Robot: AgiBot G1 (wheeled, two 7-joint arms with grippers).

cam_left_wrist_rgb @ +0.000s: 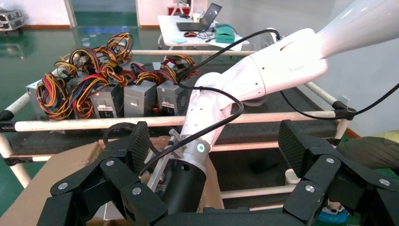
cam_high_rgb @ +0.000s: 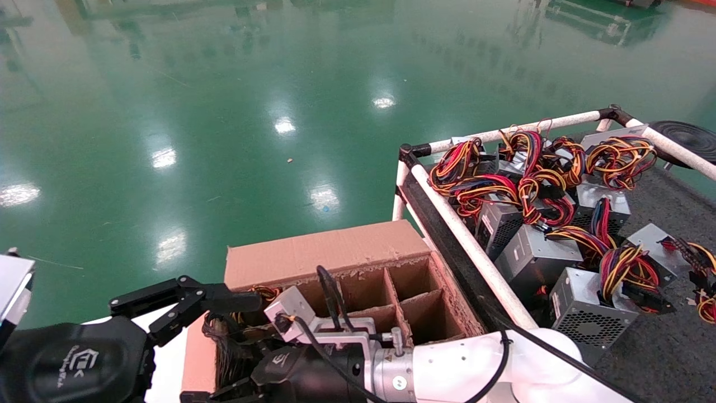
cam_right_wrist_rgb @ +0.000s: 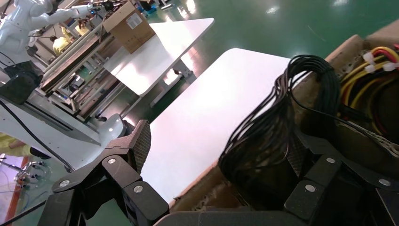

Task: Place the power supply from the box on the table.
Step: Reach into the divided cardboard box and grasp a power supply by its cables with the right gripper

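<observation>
I expect the power supply's hidden body to dangle below when I lift the bundle of black cables, because the bundle runs down into its cell.
The power supply shows mainly as a bundle of black cables sticking out of a left-hand cell of the brown cardboard box; its metal body is hidden. My right gripper reaches across the box and stands open around the bundle, which lies against one of its fingers. My left gripper hovers open and empty just left of the box, facing the right arm's wrist. The dark grey table lies to the right of the box.
Several silver units with red-yellow-orange wires crowd the table's far part. A white pipe rail runs between box and table. Yellow-red wires fill a neighbouring cell. A white tabletop lies to the left of the box.
</observation>
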